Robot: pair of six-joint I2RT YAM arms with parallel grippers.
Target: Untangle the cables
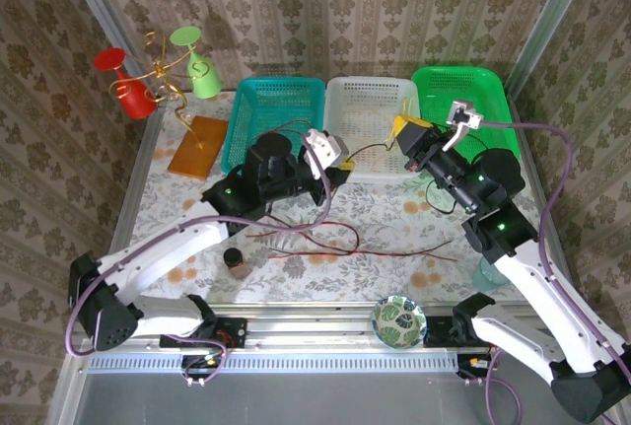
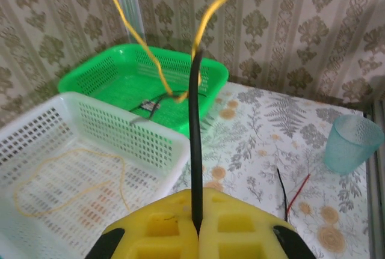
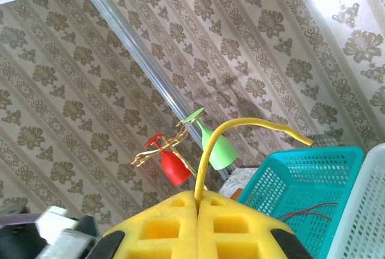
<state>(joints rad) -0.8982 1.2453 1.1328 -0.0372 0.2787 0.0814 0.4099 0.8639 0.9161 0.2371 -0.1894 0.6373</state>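
The black cable reaches up against the yellow cable. I should use my left gripper to pull the black cable back toward the teal basket (image 1: 279, 109), so that it is clear of the yellow cable.
My left gripper (image 2: 197, 202) is shut, its yellow pads pinching a black cable (image 2: 194, 133) that rises straight up from them. A thin yellow cable (image 2: 141, 42) loops above it and hangs in the air, clear of the white basket (image 2: 150, 136). In the top view this gripper (image 1: 342, 165) hovers at the white basket's front left corner. My right gripper (image 3: 197, 199) is shut on a yellow cable (image 3: 210, 145) that arches up and to the right. It (image 1: 408, 133) hangs over the white basket's right edge. A red cable (image 1: 394, 253) and a dark cable (image 1: 296, 234) lie on the table.
Teal (image 1: 276, 119), white (image 1: 370, 109) and green (image 1: 458, 95) baskets line the back. A glass holder (image 1: 158, 75) and an orange board (image 1: 197, 145) stand at back left. A small jar (image 1: 237, 261), a patterned bowl (image 1: 398, 322) and a teal cup (image 2: 352, 142) sit near the front.
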